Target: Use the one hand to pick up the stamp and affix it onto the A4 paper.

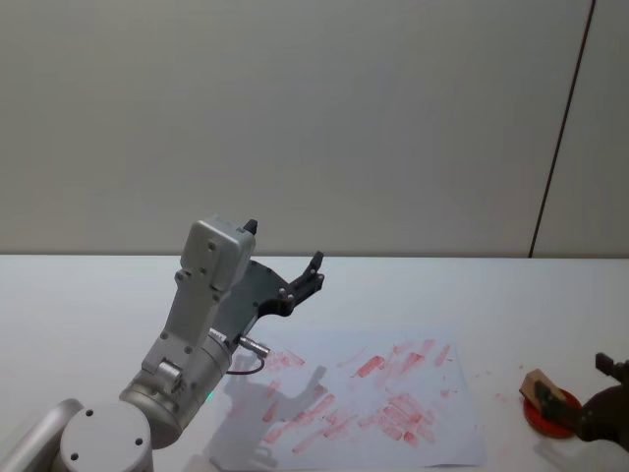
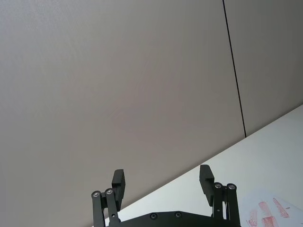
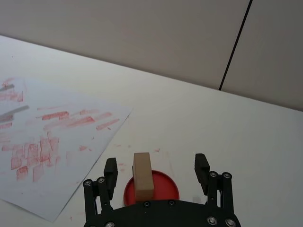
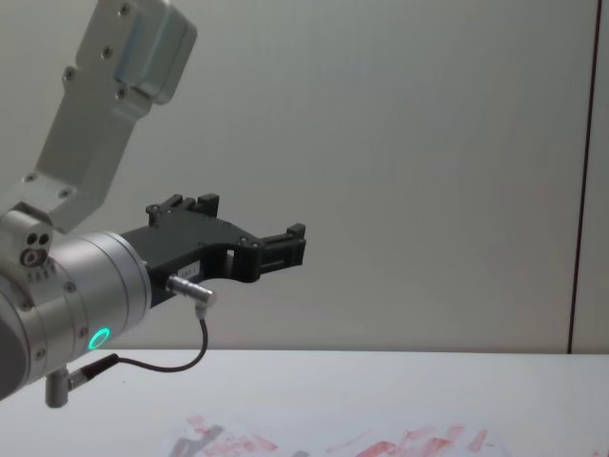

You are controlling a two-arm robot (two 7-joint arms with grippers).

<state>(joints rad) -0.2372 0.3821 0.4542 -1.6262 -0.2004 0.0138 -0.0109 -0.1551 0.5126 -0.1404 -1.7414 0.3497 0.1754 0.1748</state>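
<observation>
The stamp (image 3: 144,178) is standing off-centre on the red ink pad (image 3: 165,187), so it will come loose when I lift it, and the ink pad will stay behind.
The stamp (image 3: 142,176), a light-brown wooden block, stands upright on a round red ink pad (image 3: 161,189). My right gripper (image 3: 156,168) is open around it; the block is nearer one finger and neither finger touches it. In the head view the stamp (image 1: 537,383) and right gripper (image 1: 575,385) are at the table's front right. The A4 paper (image 1: 373,393), white with many red stamp marks, lies flat to their left, also seen from the wrist (image 3: 47,137). My left gripper (image 1: 284,244) hangs open and empty, raised above the paper's far left corner.
The big silver left arm (image 4: 67,286) with its green ring and cable fills the left side above the paper. The white table (image 1: 491,295) runs back to a plain wall. Faint red smudges dot the table between paper and pad.
</observation>
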